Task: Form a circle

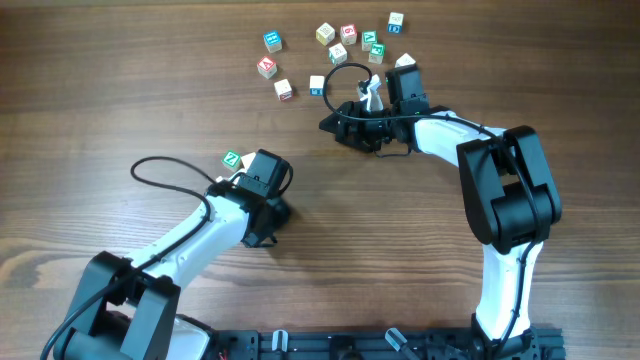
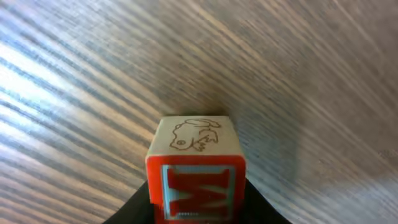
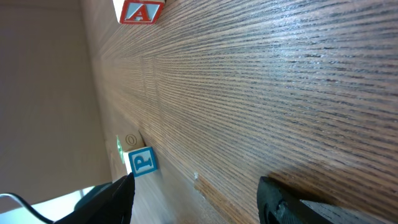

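Observation:
My left gripper is holding the red M block [image 2: 198, 183], which sits slanted across the wood grain. Next, the gripper lets go, moves back and pushes the block gently straight with its fingers closed.
Several lettered wooden blocks [image 1: 338, 52] lie loosely scattered at the far middle of the table. One is a red A block [image 1: 266, 67], which also shows in the right wrist view as the red A block [image 3: 140, 9], beyond a blue P block [image 3: 143, 162]. My left gripper [image 1: 238, 172] is near the table's middle left, shut on a block. The left wrist view shows this block [image 2: 196, 165] between the black jaws, with a red M face and an animal drawing. My right gripper [image 1: 338, 125] lies on its side just below the cluster. It is open, with only bare wood between its fingers [image 3: 118, 193].
A black cable loop [image 1: 335, 75] from the right arm arcs over the table beside two white blocks [image 1: 317, 84]. The wooden tabletop [image 1: 120, 90] stretches left and right of the cluster. The arm bases stand at the near edge.

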Controlling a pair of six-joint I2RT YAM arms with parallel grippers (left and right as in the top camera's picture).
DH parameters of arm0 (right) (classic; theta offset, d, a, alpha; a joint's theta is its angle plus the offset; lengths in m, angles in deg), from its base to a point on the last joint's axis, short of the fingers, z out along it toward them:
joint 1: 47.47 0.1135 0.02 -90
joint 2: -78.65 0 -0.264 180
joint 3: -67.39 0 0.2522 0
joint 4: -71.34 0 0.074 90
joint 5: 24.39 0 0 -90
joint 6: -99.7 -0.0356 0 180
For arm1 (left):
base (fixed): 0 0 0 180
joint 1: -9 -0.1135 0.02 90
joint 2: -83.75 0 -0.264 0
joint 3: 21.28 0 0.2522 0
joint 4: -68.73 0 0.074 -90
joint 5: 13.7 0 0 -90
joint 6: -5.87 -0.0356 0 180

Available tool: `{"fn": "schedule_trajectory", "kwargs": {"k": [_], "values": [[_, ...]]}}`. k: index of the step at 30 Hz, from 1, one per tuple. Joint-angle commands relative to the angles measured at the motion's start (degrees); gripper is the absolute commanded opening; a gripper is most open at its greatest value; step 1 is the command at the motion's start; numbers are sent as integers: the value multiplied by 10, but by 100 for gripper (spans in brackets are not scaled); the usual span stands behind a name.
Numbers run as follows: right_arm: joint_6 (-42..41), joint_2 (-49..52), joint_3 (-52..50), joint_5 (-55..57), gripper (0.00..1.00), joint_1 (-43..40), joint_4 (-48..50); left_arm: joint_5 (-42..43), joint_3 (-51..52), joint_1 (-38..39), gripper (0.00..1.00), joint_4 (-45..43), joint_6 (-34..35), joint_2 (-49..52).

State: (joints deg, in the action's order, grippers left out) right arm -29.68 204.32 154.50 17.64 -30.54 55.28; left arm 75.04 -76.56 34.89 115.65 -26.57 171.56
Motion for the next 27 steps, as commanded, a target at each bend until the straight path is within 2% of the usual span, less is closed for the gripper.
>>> {"fn": "schedule_trajectory", "kwargs": {"k": [1, 4, 5, 8, 12, 15, 20, 22, 27], "values": [[3, 24, -16, 77, 65, -4, -14, -14, 1, -3, 21, 3, -121, -5], [4, 24, -16, 77, 65, -4, -13, -14, -13, -14, 19, 25, -264, -5], [4, 24, -16, 77, 65, -4, -13, -14, -16, -17, 17, 36, -278, -6], [3, 24, -16, 77, 64, -4, -13, -33, -17, -22, 18, 82, -311, -9], [3, 24, -16, 79, 65, -4, -12, -202, -17, -32, 15, 113, -321, -9], [4, 24, -16, 79, 65, -4, -12, -265, -17, -34, 19, 74, -329, -9], [4, 24, -16, 79, 65, -4, -12, -257, -17, -34, 22, -33, -467, -9], [4, 24, -16, 80, 65, -4, -12, -210, -17, -39, 25, -56, -513, -9], [3, 24, -16, 82, 65, -4, -12, -87, -17, -90, 26, -39, -533, -8]]}}
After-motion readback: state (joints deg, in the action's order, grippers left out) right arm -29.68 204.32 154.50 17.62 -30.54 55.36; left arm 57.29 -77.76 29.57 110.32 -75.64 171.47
